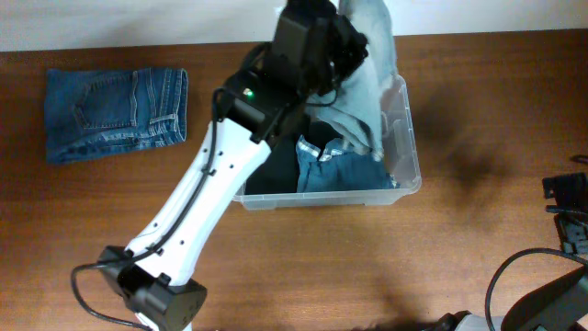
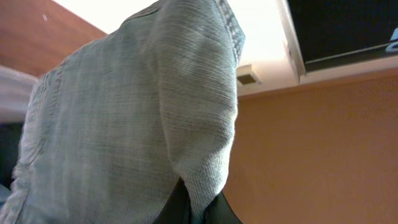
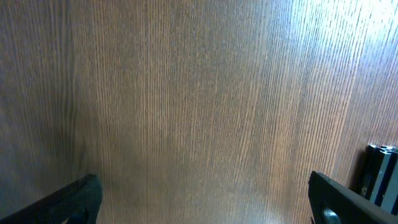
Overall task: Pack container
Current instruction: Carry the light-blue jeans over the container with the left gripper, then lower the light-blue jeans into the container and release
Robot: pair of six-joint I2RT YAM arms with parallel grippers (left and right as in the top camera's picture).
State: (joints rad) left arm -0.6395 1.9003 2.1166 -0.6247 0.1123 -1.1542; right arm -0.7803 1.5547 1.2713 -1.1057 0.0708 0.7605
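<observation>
The garment's hanging end (image 1: pixel 363 136) lies over the blue jeans, leaving the dark clothing exposed, so next my left gripper lowers the garment back over the dark clothing (image 1: pixel 273 175).
The clear plastic container (image 1: pixel 410 156) stands at the table's middle back, holding blue jeans (image 1: pixel 340 171) and dark clothing (image 1: pixel 271 175). My left gripper (image 1: pixel 342 57) is shut on a light grey-green garment (image 1: pixel 367 83) and holds it above the container, the cloth hanging down into it. In the left wrist view the garment (image 2: pixel 124 124) fills most of the frame, pinched between the dark fingers (image 2: pixel 199 208). My right gripper (image 3: pixel 202 199) is open and empty over bare table; its arm shows at the overhead view's right edge (image 1: pixel 570 216).
A folded pair of blue jeans (image 1: pixel 115 112) lies on the table at the back left. The left arm (image 1: pixel 197 211) crosses the table in front of the container. Black cables lie at the front right (image 1: pixel 514 276).
</observation>
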